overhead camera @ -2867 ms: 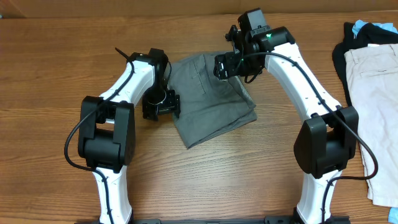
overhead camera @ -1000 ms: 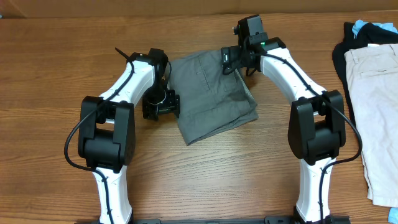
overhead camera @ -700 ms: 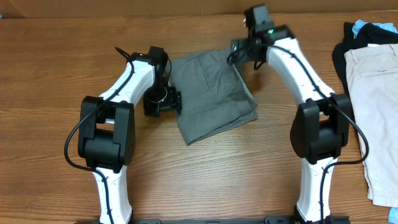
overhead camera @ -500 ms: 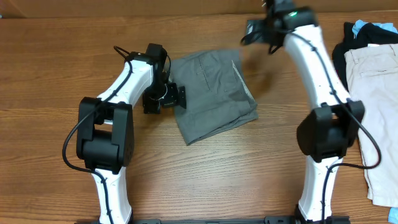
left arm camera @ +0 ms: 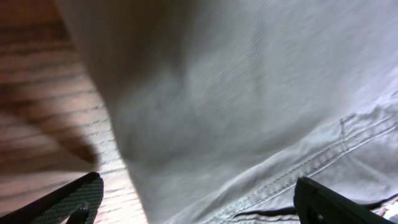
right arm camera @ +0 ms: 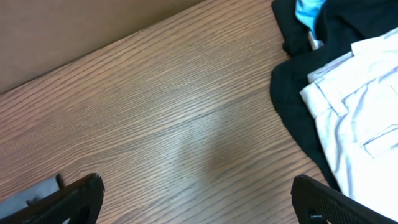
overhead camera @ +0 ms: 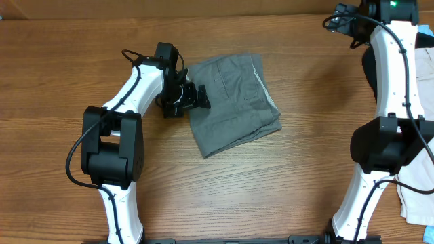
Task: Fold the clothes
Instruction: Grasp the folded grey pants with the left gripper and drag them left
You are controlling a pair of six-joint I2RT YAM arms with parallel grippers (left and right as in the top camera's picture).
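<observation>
The folded grey shorts are taking up the working space that the next garment needs. My left gripper should first grab their edge and pull them to the far corner.
The grey shorts lie folded on the wooden table at centre. My left gripper is open at their left edge. In the left wrist view the grey fabric fills the frame between the spread fingertips, with a stitched seam showing. My right gripper is open and empty at the far back right, above bare wood. Its wrist view shows the black piece, the cream-white shorts and the light-blue piece to the right.
The pile of other garments lies at the table's right edge, with black cloth and cream cloth partly hidden by my right arm. A corner of grey cloth shows at the lower left of the right wrist view.
My right gripper left the shorts' upper right corner and swung to the far back right. My left gripper moved right onto the shorts' left edge.
</observation>
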